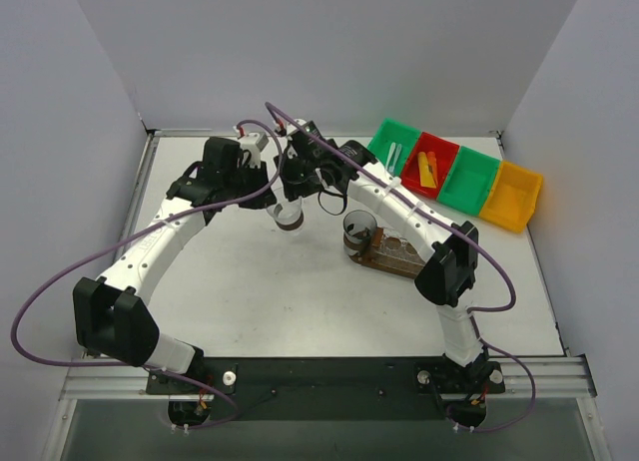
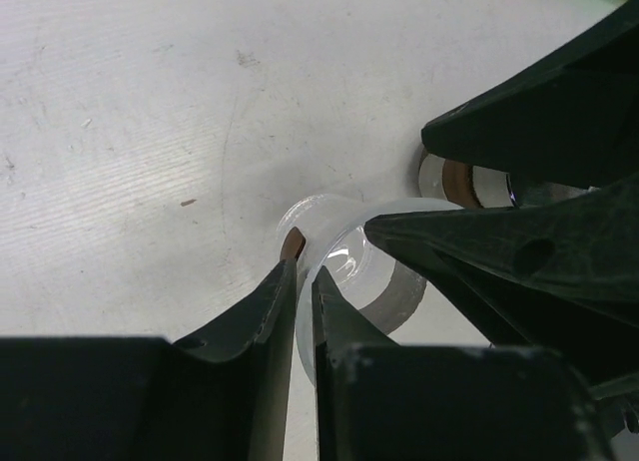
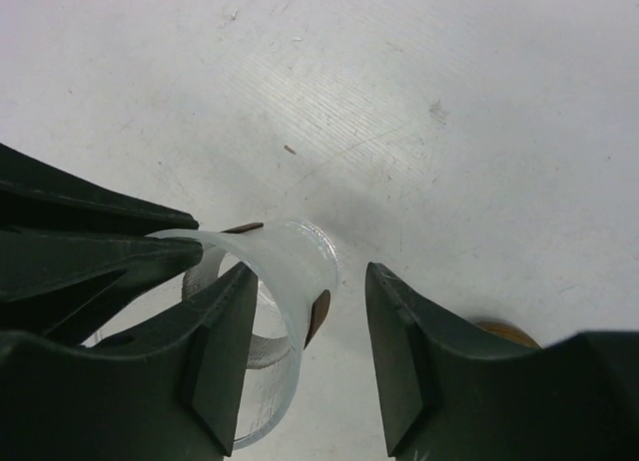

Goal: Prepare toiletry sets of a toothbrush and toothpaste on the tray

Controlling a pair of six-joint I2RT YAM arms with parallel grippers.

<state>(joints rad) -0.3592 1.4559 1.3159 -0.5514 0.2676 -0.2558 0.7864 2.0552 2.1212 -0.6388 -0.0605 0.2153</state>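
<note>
The small clear cup (image 1: 289, 216) is in my left gripper, far from the tray's empty end, so next my right gripper pinches the cup's rim (image 3: 296, 343) and brings the cup over.
A small clear cup (image 1: 290, 218) is held just above the table at mid-back. My left gripper (image 2: 305, 267) is shut on its thin wall (image 2: 384, 281), one finger inside and one outside. My right gripper (image 3: 312, 276) is open; its left finger sits inside the cup (image 3: 285, 281), and the wall stands between its fingers without being pinched. The dark wood tray (image 1: 397, 254) lies to the right, with another clear cup (image 1: 357, 228) at its left end. White toothbrushes (image 1: 395, 155) lie in a green bin and toothpaste tubes (image 1: 429, 169) in a red bin.
Four bins stand in a row at the back right: green (image 1: 381, 140), red (image 1: 439, 150), green (image 1: 472, 180), yellow (image 1: 513, 196). The right arm's forearm (image 1: 409, 214) crosses over the tray. Grey walls enclose the table on three sides.
</note>
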